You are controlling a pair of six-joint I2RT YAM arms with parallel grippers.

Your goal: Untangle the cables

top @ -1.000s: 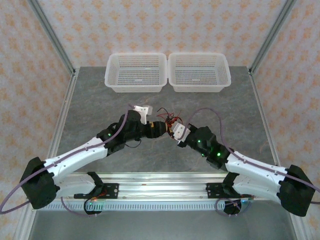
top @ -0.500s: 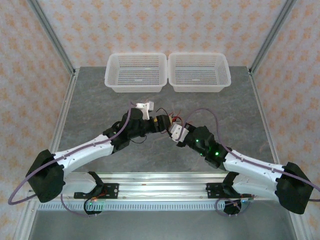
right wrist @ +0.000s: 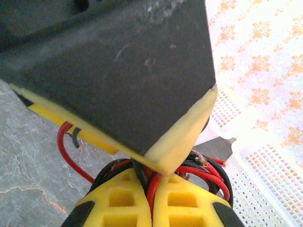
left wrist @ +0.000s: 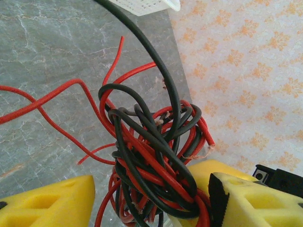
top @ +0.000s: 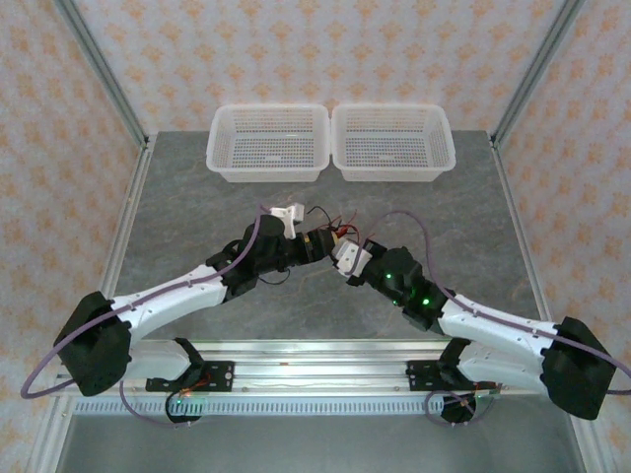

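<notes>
I should close my left gripper's open fingers tightly on the cables loose between them before my right gripper opens, backs off and takes strands of cable again.
The cables are a knot of thin red and black wires at mid-table, where both arms meet. In the left wrist view the cables bunch between my left gripper's yellow fingers. These stand apart: the tangle rests against the right one, and the left one is just clear of it. My right gripper is shut, with red and black strands of the cables pinched between its fingertips. From above, the left gripper and right gripper nearly touch.
Two white mesh baskets stand side by side at the back of the grey marbled table. The left gripper's finger looms just above the right one's fingertips. Loose red strands trail over the table.
The left arm has swung up and right to the tangle, and its fingers have drawn a little closer together. The right arm edged slightly left, still holding the wires.
</notes>
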